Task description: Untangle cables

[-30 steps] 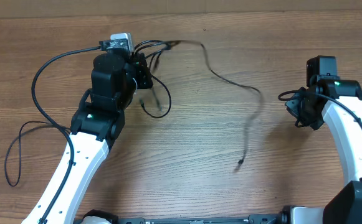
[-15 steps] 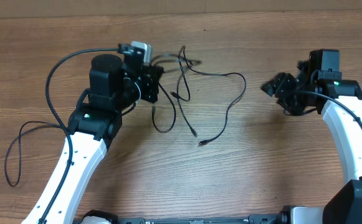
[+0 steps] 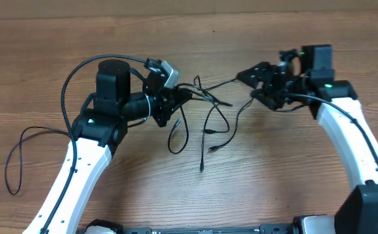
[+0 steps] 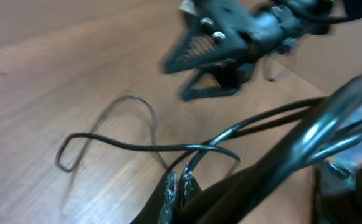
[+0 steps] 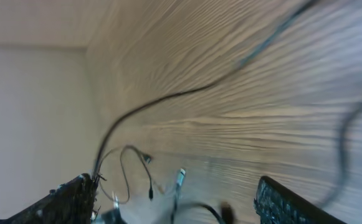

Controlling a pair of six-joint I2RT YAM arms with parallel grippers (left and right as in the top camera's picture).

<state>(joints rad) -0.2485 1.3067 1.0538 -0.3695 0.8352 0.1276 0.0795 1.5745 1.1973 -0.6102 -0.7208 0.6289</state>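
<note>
The black cable's loose loop (image 4: 61, 152) keeps its curve above the wood, so the black cable should stay curled when my right gripper pulls it.
Thin black cables (image 3: 205, 110) lie in a loose tangle of loops at the table's middle. My left gripper (image 3: 175, 97) is shut on a bundle of them, with a silver camera on its wrist. In the left wrist view the shut fingertips (image 4: 177, 186) pinch the strands (image 4: 168, 148) that run out over the wood. My right gripper (image 3: 248, 86) stands open just right of the tangle, level with a strand end. In the right wrist view its fingers (image 5: 75, 198) are spread wide, with blurred cable ends (image 5: 179, 177) between them and nothing gripped.
A thin black loop (image 3: 18, 156) lies on the wooden table (image 3: 286, 169) at the far left, beside the left arm. A thick cable (image 3: 71, 71) arcs over the left arm. The table's back edge (image 3: 189, 12) runs along the top.
The right gripper has opened and swung left toward the tangle. The left gripper carried its bundle to the right. The long stretched strand has gone slack into loops.
</note>
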